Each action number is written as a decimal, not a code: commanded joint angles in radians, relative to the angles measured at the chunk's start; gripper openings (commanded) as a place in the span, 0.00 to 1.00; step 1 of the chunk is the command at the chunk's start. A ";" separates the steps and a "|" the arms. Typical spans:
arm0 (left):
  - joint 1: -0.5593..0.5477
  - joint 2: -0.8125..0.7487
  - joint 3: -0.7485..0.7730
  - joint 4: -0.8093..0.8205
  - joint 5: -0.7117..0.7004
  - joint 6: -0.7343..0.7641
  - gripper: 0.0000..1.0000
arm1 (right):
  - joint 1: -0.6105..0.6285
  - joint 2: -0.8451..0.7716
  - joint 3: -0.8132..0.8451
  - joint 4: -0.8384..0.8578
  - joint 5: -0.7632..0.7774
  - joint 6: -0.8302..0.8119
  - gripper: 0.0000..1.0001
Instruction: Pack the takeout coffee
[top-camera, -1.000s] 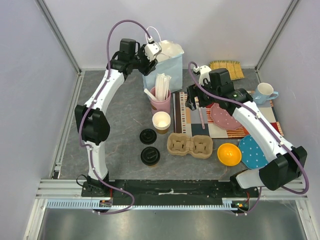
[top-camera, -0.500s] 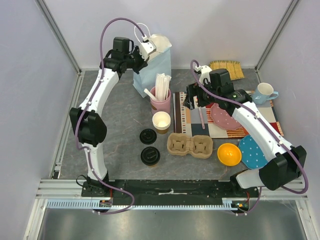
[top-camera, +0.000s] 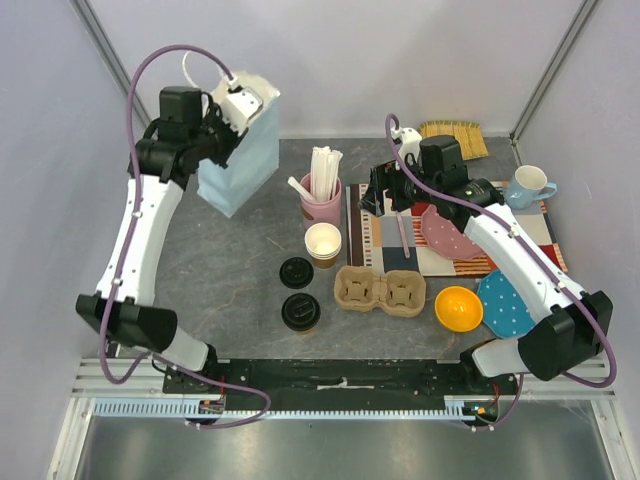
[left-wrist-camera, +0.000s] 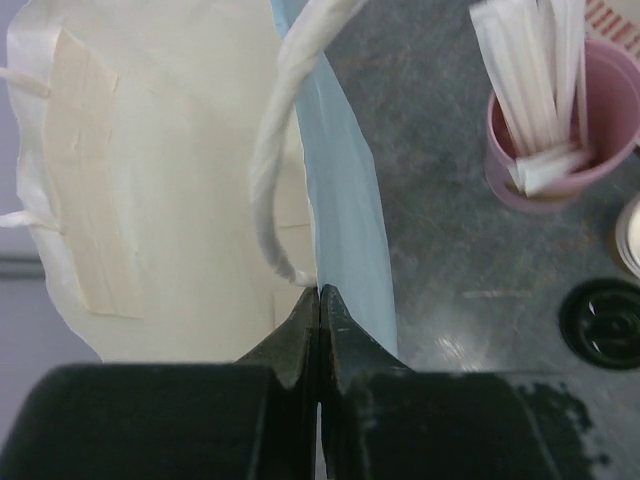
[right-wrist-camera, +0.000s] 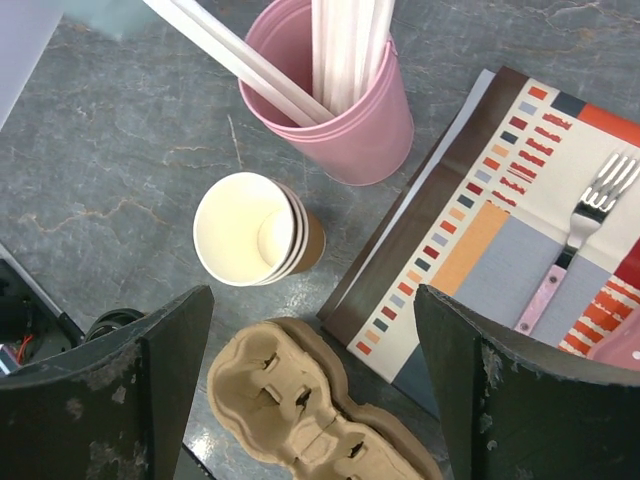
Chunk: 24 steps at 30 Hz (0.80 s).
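The paper bag's opening (top-camera: 260, 88) faces up and the space (top-camera: 225, 262) beside the loose black lid is free. My left gripper should now move the bag down there until it stands.
The takeout coffee (top-camera: 300, 312), a brown paper cup with a black lid, stands on the table near the front, apart from both grippers. My left gripper (top-camera: 228, 108) (left-wrist-camera: 319, 290) is shut on the rim of a light blue paper bag (top-camera: 238, 152) (left-wrist-camera: 345, 230), holding it at the back left. The bag's cream inside (left-wrist-camera: 150, 180) and white rope handle (left-wrist-camera: 280, 130) show. My right gripper (top-camera: 385, 195) (right-wrist-camera: 312, 300) hangs open and empty above a stack of lidless cups (top-camera: 323, 243) (right-wrist-camera: 245, 230) and a cardboard cup carrier (top-camera: 380, 291) (right-wrist-camera: 300, 400).
A loose black lid (top-camera: 296, 272) (left-wrist-camera: 605, 320) lies behind the coffee. A pink cup of stirrers (top-camera: 322, 200) (right-wrist-camera: 340, 110) stands mid-table. On the right are a striped placemat (top-camera: 380, 240) with a fork (right-wrist-camera: 590, 220), a pink plate (top-camera: 450, 232), yellow bowl (top-camera: 458, 308), dotted plate (top-camera: 505, 302) and blue mug (top-camera: 528, 186).
My left gripper closed on the bag's rim and swung it from the back middle to the back left. The right gripper shifted slightly and stays open.
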 joint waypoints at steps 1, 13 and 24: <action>0.008 -0.177 -0.191 -0.117 -0.009 -0.099 0.02 | -0.003 -0.017 0.003 0.053 -0.055 0.015 0.90; 0.008 -0.492 -0.583 -0.189 -0.030 -0.182 0.02 | -0.003 -0.010 0.040 0.059 -0.061 0.029 0.91; 0.014 -0.606 -0.605 -0.249 0.132 -0.158 0.02 | -0.003 -0.048 0.027 0.061 -0.052 0.053 0.92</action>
